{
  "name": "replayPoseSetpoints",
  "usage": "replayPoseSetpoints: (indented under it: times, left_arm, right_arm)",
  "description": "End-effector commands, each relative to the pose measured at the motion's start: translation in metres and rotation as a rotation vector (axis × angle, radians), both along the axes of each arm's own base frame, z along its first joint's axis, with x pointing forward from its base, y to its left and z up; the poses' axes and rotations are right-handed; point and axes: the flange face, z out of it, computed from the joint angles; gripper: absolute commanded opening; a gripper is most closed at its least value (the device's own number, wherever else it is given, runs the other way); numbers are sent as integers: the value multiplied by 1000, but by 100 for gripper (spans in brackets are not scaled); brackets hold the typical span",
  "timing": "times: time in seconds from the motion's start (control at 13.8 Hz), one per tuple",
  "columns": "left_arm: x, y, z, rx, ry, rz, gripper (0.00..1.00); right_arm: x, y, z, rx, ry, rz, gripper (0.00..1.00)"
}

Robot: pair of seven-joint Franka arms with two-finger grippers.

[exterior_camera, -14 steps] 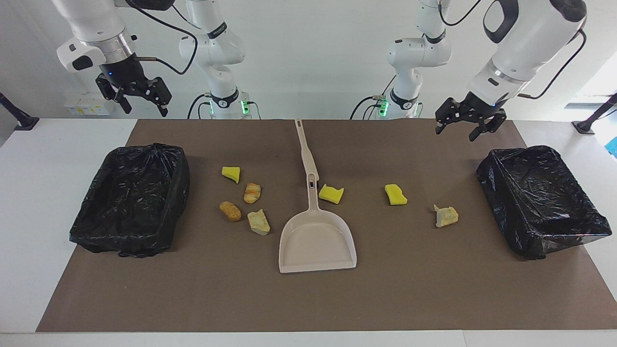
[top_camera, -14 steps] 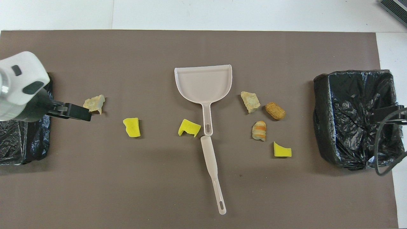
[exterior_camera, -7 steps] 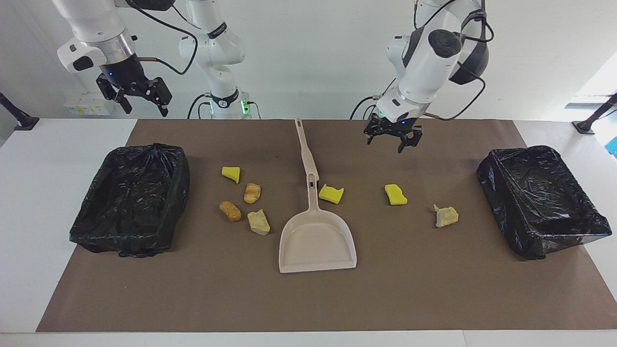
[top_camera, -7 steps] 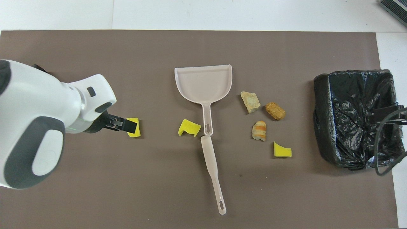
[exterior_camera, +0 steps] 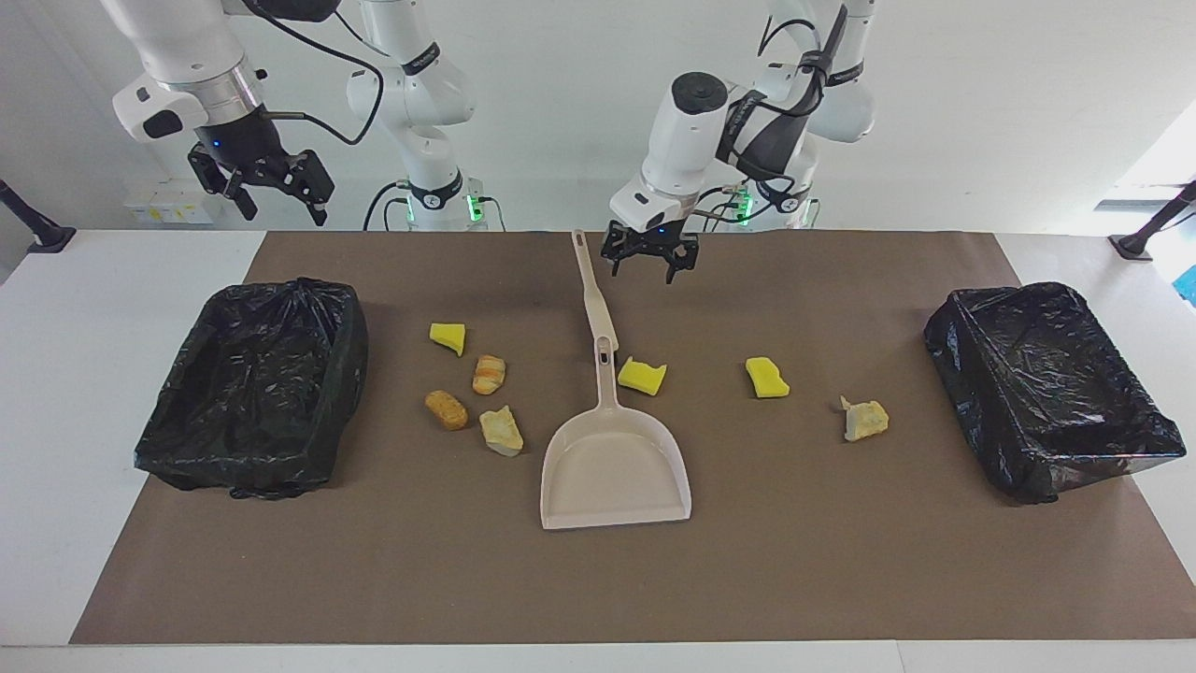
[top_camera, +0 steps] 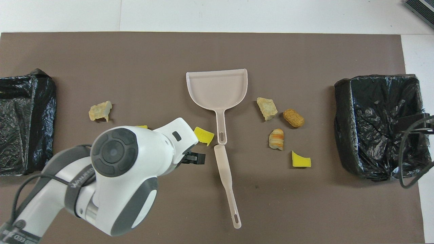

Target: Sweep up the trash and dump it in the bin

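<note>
The sponge chunks (top_camera: 204, 136) will slide over the dustpan's straight front edge (top_camera: 216, 71) and into the dustpan when I sweep, because that edge lies low against the mat.
The trash lies scattered on the brown mat. Yellow sponge chunks (exterior_camera: 642, 376) (exterior_camera: 767, 378) and a tan piece (exterior_camera: 865, 420) lie toward the left arm's end of the beige dustpan (exterior_camera: 612, 467). One more sponge chunk (exterior_camera: 448, 336) and three bread-like lumps (exterior_camera: 489, 374) lie toward the right arm's end. A beige sweeper stick (exterior_camera: 590, 290) lies in line with the dustpan's handle, nearer to the robots. My left gripper (exterior_camera: 647, 271) hangs open well above the mat, beside that stick. My right gripper (exterior_camera: 271, 187) waits open, high over the table's edge by the bin (exterior_camera: 257, 383).
A second bin lined with a black bag (exterior_camera: 1046, 383) stands at the left arm's end of the mat (exterior_camera: 841, 561). In the overhead view the left arm (top_camera: 115, 179) covers most of one sponge chunk (top_camera: 140, 127).
My left arm has swung from above the bin at its own end across to the middle, and its open gripper now hangs well above the mat beside the sweeper stick. The right arm has stayed put.
</note>
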Motion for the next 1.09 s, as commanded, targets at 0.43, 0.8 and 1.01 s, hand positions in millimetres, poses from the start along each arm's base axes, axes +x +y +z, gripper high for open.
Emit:
replayPoseSetpoints:
  times: [0.43, 0.8, 1.01]
  left_arm:
    - [-82, -85, -102, 107, -46, 99, 100]
    - [-81, -84, -87, 101, -51, 113, 100]
    - [-85, -82, -85, 123, -41, 139, 100]
  right_arm:
    - [-7, -1, 1, 1, 1, 12, 100]
    - [-7, -1, 0, 1, 2, 12, 100]
    - [-7, -1, 0, 1, 2, 12, 100]
